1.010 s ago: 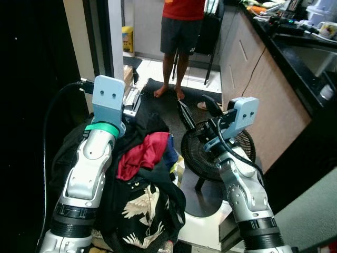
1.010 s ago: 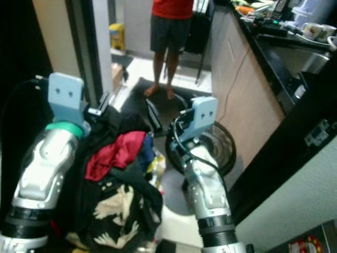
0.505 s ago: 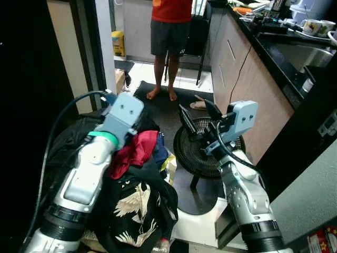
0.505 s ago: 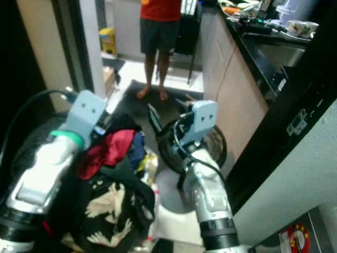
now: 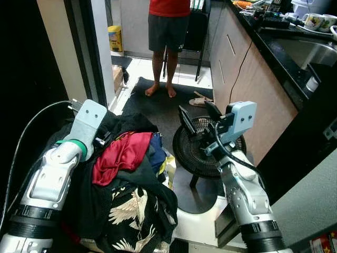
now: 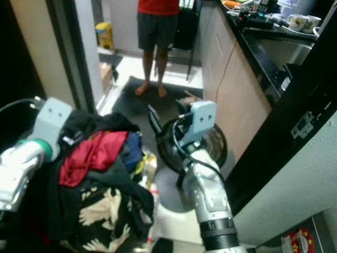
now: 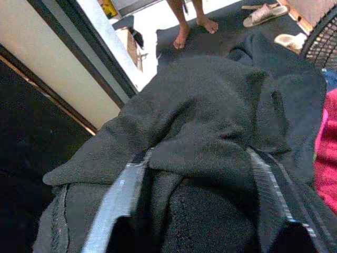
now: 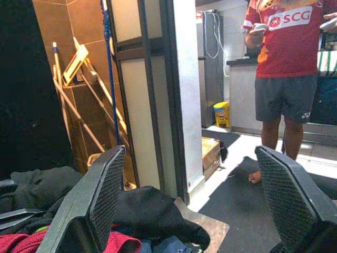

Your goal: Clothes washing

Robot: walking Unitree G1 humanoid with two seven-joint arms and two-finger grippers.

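Observation:
The dark grey garment (image 5: 126, 122) lies spread in loose folds (image 7: 202, 103) past my left gripper's fingers. It will hang down in a long tail when I lift it.
A heap of clothes lies before me: a red garment (image 5: 122, 155), a black one printed with white birds (image 5: 129, 208), a blue piece (image 5: 157, 149) and a dark grey garment (image 5: 125, 123) on top at the back. My left gripper (image 7: 197, 158) is pushed into the dark grey garment (image 7: 210, 100). Its fingers (image 7: 118, 195) stand wide apart, and the cloth bulges between them. My right gripper (image 5: 199, 117) hangs open in the air to the right of the heap, above a floor fan, holding nothing.
A black floor fan (image 5: 202, 153) stands right of the heap on a round dark grey base. A person (image 5: 168, 31) stands barefoot on the dark mat ahead. A counter with cabinets (image 5: 253, 79) runs along the right, and a door frame (image 5: 97, 52) is on the left.
The camera has shifted. My left arm has swung from over the top of the heap down to its left side, into the dark grey cloth. The right gripper stays open.

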